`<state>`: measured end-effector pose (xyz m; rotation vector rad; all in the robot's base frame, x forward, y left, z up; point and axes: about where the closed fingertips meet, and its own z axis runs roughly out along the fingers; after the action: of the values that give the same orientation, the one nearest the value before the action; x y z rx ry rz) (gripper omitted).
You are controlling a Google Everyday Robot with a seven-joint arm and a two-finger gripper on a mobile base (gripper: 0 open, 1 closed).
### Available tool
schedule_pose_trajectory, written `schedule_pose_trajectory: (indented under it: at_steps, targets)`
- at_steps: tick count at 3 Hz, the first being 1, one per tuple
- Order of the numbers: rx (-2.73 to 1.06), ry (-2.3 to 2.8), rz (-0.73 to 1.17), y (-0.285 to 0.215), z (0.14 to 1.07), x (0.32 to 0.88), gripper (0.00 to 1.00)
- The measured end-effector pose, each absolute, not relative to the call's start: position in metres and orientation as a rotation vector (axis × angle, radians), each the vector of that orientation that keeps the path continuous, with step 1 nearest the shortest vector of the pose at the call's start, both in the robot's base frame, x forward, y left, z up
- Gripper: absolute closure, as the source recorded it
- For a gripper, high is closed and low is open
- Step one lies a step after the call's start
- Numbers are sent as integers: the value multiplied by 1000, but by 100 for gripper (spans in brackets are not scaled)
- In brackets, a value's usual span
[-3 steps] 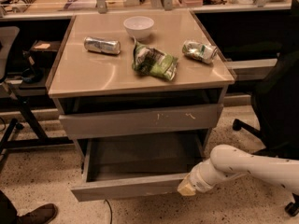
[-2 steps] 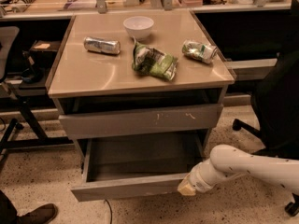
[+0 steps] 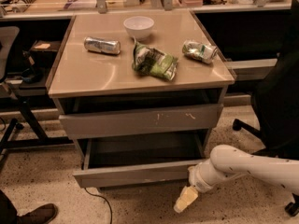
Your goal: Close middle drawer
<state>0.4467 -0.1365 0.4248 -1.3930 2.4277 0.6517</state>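
The robot's fingers are hanging under the lower edge of the middle drawer, so the robot should lift them to the drawer front near its end before it pushes the drawer in.
The middle drawer is the wide, shallow grey drawer under the scratched drawer front. It stands pulled out, showing its smooth grey inside. Its plain front faces me. My gripper, cream-coloured on a white arm, hangs just below and in front of the right end of the drawer front, pointing down-left towards the floor. I cannot tell if it touches the front.
On the cabinet top lie a white bowl, a silver can, a green chip bag and a crushed can. A black office chair stands at the right. A shoe shows at the bottom left.
The middle drawer front sits slightly further in than before. My gripper has dropped from the front's right end to just below it.
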Motion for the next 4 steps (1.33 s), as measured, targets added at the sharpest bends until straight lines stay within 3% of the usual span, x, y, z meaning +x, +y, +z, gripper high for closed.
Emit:
schedule_pose_trajectory:
  at_steps: [1,2,4]
  targets:
    - [-1393,2428,652,-136,425,447,0]
    - [-1393,2428,652,-136,425,447,17]
    - [-1393,2427,651,-136,425,447,65]
